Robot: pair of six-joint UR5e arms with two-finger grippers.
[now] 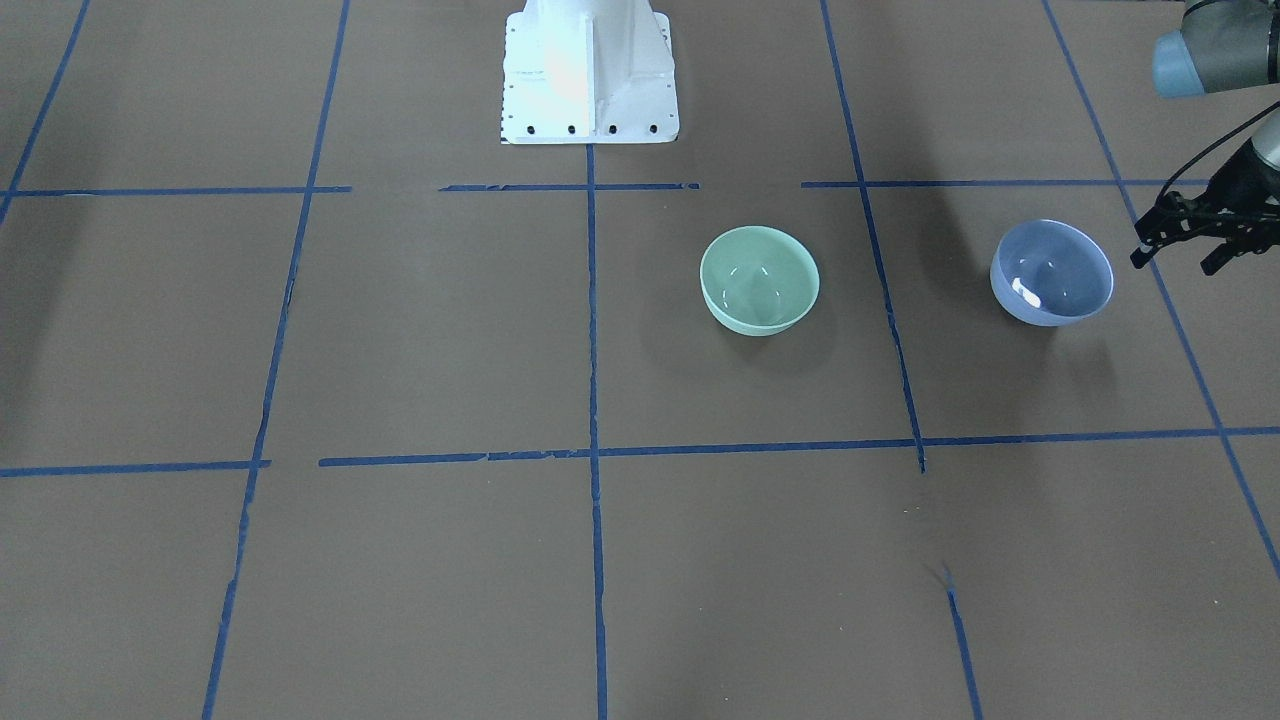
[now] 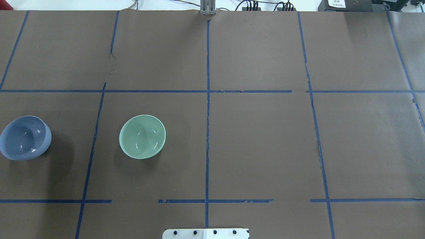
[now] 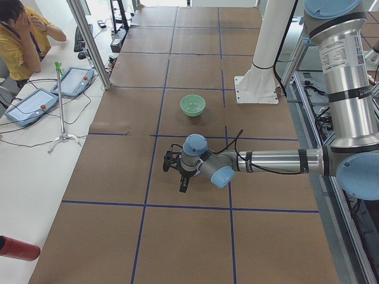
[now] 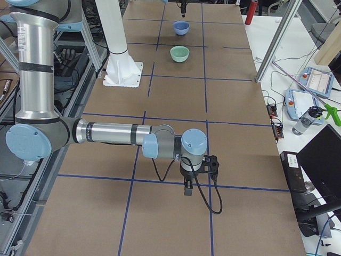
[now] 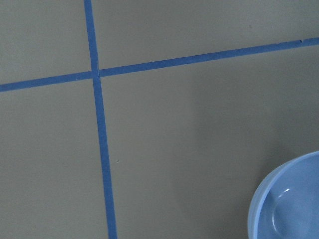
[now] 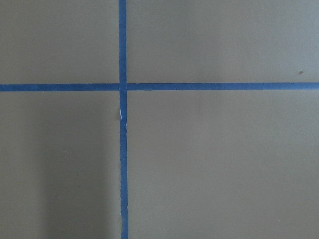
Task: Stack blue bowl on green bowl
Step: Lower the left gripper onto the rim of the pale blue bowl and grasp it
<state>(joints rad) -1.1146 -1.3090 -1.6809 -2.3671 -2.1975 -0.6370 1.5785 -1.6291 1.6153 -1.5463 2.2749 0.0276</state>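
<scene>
Both bowls get narrower toward their bases and the green bowl is empty (image 1: 759, 281), so the blue bowl (image 1: 1052, 272) will sit deep inside when the robot lowers it.
The blue bowl (image 1: 1052, 272) stands upright and empty on the brown table, at the far left of the overhead view (image 2: 25, 137). The green bowl (image 1: 759, 279) stands upright and empty about a bowl's width and a half from it, nearer the table's middle (image 2: 142, 136). My left gripper (image 1: 1173, 262) hovers just outside the blue bowl, apart from it, with its fingers spread and empty. The left wrist view shows only the blue bowl's rim (image 5: 291, 199) at the lower right. My right gripper (image 4: 198, 176) hangs low over the table's far right end; it is wide open.
The robot's white base (image 1: 588, 75) stands at the table's near edge. Blue tape lines (image 2: 207, 116) cross the brown table cover. An operator (image 3: 23, 35) sits beyond the table's far side, next to teach pendants (image 3: 32, 106) and a small stand (image 3: 62, 106).
</scene>
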